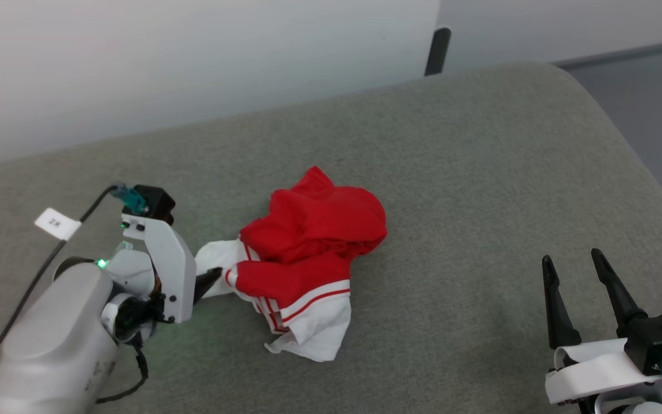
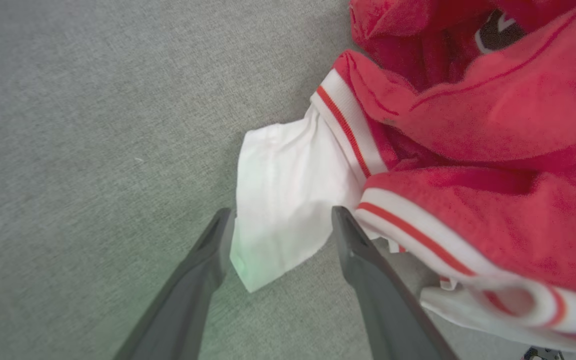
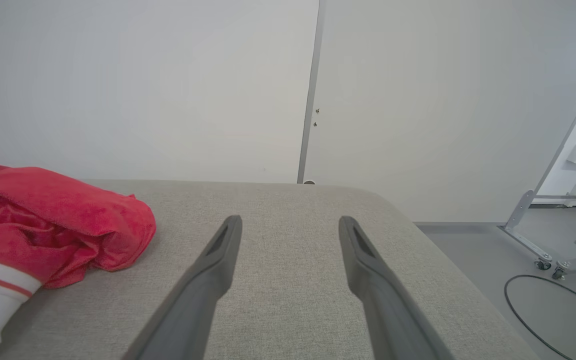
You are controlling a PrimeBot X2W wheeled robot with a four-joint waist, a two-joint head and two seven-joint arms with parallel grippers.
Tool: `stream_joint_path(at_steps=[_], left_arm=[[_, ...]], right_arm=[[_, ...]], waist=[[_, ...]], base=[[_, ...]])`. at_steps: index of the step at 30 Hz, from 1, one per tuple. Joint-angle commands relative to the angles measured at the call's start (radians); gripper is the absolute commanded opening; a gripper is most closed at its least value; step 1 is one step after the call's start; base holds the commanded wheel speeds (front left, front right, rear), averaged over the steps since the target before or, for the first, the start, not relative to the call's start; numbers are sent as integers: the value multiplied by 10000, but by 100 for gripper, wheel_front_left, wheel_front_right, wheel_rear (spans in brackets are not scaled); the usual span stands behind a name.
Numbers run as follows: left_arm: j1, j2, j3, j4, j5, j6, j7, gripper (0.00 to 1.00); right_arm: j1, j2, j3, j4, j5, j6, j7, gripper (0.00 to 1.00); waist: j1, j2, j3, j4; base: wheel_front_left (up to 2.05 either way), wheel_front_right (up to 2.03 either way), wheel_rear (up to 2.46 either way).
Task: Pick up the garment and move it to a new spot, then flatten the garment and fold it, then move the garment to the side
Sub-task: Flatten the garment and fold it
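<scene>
The garment's red body point(image 1: 328, 214) is lying bunched in folds point(image 1: 304, 247), so it will stretch out long when I pull the white sleeve, while its far end stays crumpled.
The garment point(image 1: 308, 253) is a bright red T-shirt with white sleeves and red-white stripe trim, lying crumpled in the middle of the grey cushioned surface point(image 1: 451, 172). My left gripper point(image 1: 207, 277) is at its left edge, open. In the left wrist view a white sleeve point(image 2: 283, 200) lies between my left gripper's point(image 2: 283, 220) spread fingers. My right gripper point(image 1: 572, 261) hovers open and empty at the lower right, well apart from the garment point(image 3: 43, 220), with bare grey fabric between my right gripper's point(image 3: 290, 222) fingers in the right wrist view.
A white wall point(image 1: 193, 57) runs behind the surface, with a dark post point(image 1: 438, 50) at its far edge. The surface rounds off at the right, with floor point(image 1: 653, 115) beyond. A metal frame on casters point(image 3: 558, 235) and a cable point(image 3: 543, 305) are on the floor.
</scene>
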Motion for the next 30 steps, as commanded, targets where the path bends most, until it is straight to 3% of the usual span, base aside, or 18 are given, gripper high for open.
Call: stream_joint_path(at_steps=[1,11,12,14,15,30], left_arm=[[-164,-5,-174,203,-45,-33,136,100],[-339,-203,-890,1319,-162,-33,273,100],[-364,-255,-935,1386,-239,-33,242,64],[-411,-314,-1013,1596,-341,-35,219,9],[-441,-354,-1103,1639,-373,-35,237,0],[-1263,-89,-1379,2073,-776,-33,-321,0]], right_arm=[[-176,27,35,3,32,5,-50,100],[-294,58,109,82,-59,5,-50,100],[-299,57,113,93,-72,5,-50,100],[-313,59,128,112,-99,5,-50,100],[-315,60,136,121,-114,5,-50,100],[126,-71,-87,209,-171,5,-50,100]], waist=[[0,-1,270,-252],[0,-1,345,-256],[0,-1,334,-249],[0,-1,302,-233],[0,-1,279,-227],[0,-1,-362,500]], base=[[0,0,0],[0,0,0],[0,0,0],[0,0,0],[0,0,0],[0,0,0]])
